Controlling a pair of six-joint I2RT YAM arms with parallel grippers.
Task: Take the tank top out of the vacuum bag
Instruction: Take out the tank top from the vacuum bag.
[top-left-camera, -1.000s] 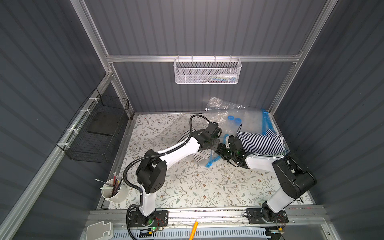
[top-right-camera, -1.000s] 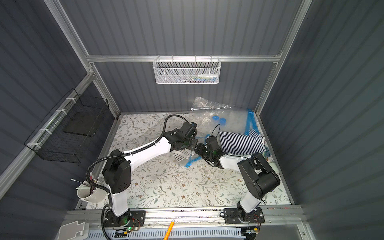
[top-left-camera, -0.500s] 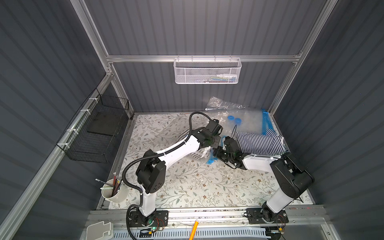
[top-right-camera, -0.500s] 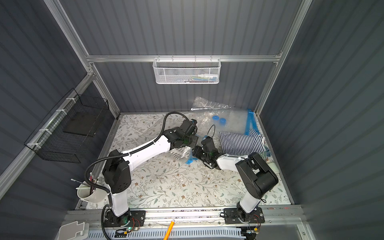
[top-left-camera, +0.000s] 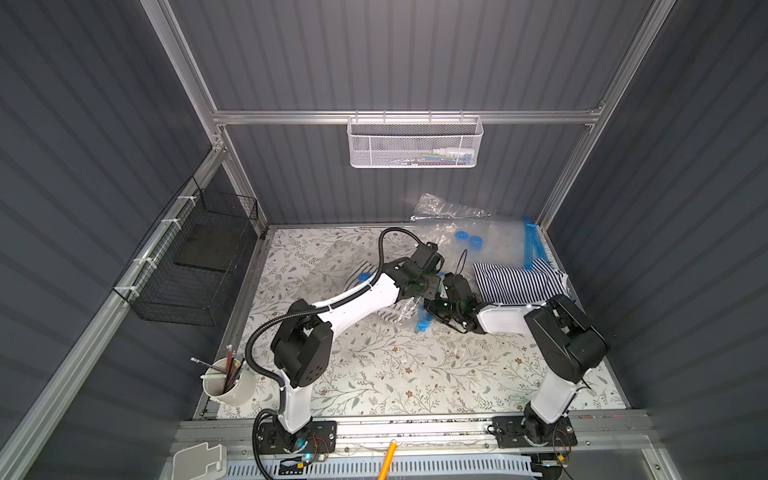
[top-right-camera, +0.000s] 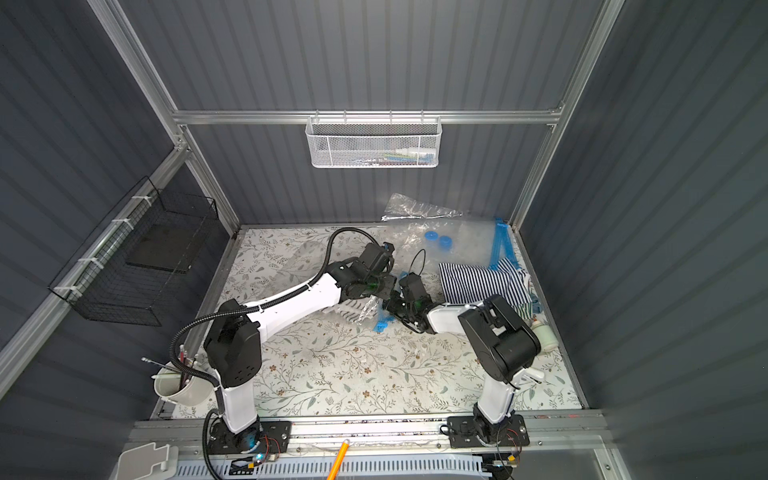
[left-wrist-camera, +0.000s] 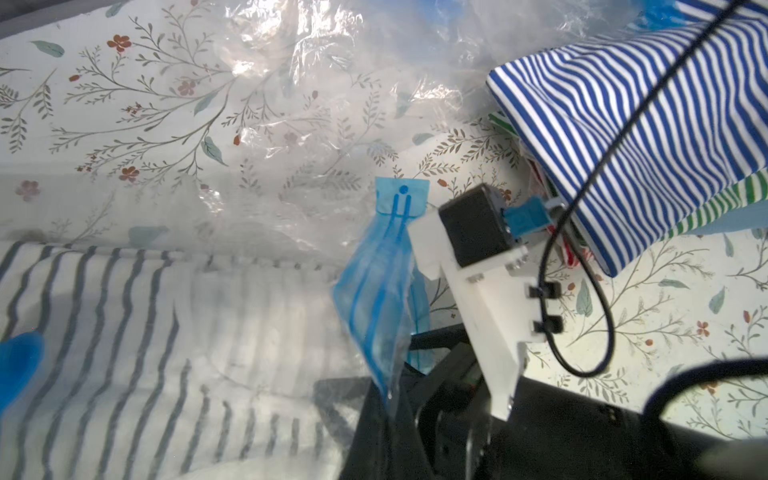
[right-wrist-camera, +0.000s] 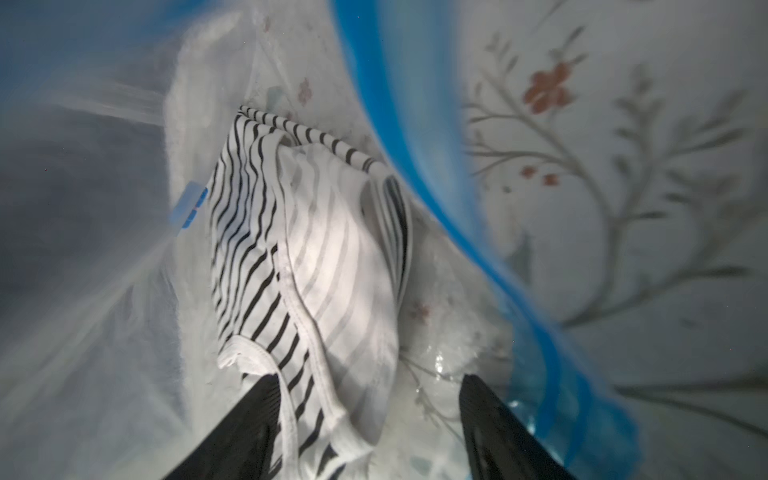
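Observation:
Next, I move my left gripper from the bag's blue edge to hold the bag's closed end (top-left-camera: 326, 265), which is loose, before my right gripper pulls the tank top out.
The clear vacuum bag (top-left-camera: 332, 259) with its blue zip edge (left-wrist-camera: 378, 291) lies mid-table. Inside it is the black-and-white striped tank top (right-wrist-camera: 316, 257), which also shows through the plastic in the left wrist view (left-wrist-camera: 166, 332). My left gripper (top-left-camera: 419, 286) is shut on the bag's blue edge and holds it up off the table. My right gripper (right-wrist-camera: 370, 415) is open inside the bag's mouth, its two fingers on either side of the tank top's hem. In both top views the two grippers meet at the bag's right end, right gripper (top-right-camera: 392, 309) just below the left gripper (top-right-camera: 378, 291).
A folded blue-striped garment (top-left-camera: 515, 278) lies just right of the grippers, with more crumpled clear bags (top-left-camera: 478, 241) behind it. A pen cup (top-left-camera: 228, 384) stands front left, a small white bottle (top-right-camera: 544, 334) at the right edge. Wire baskets hang on the left wall (top-left-camera: 195, 257) and back wall (top-left-camera: 415, 143).
My right gripper has moved left, away from the blue-striped garment and into the bag's mouth. The left gripper has stayed at the bag's edge.

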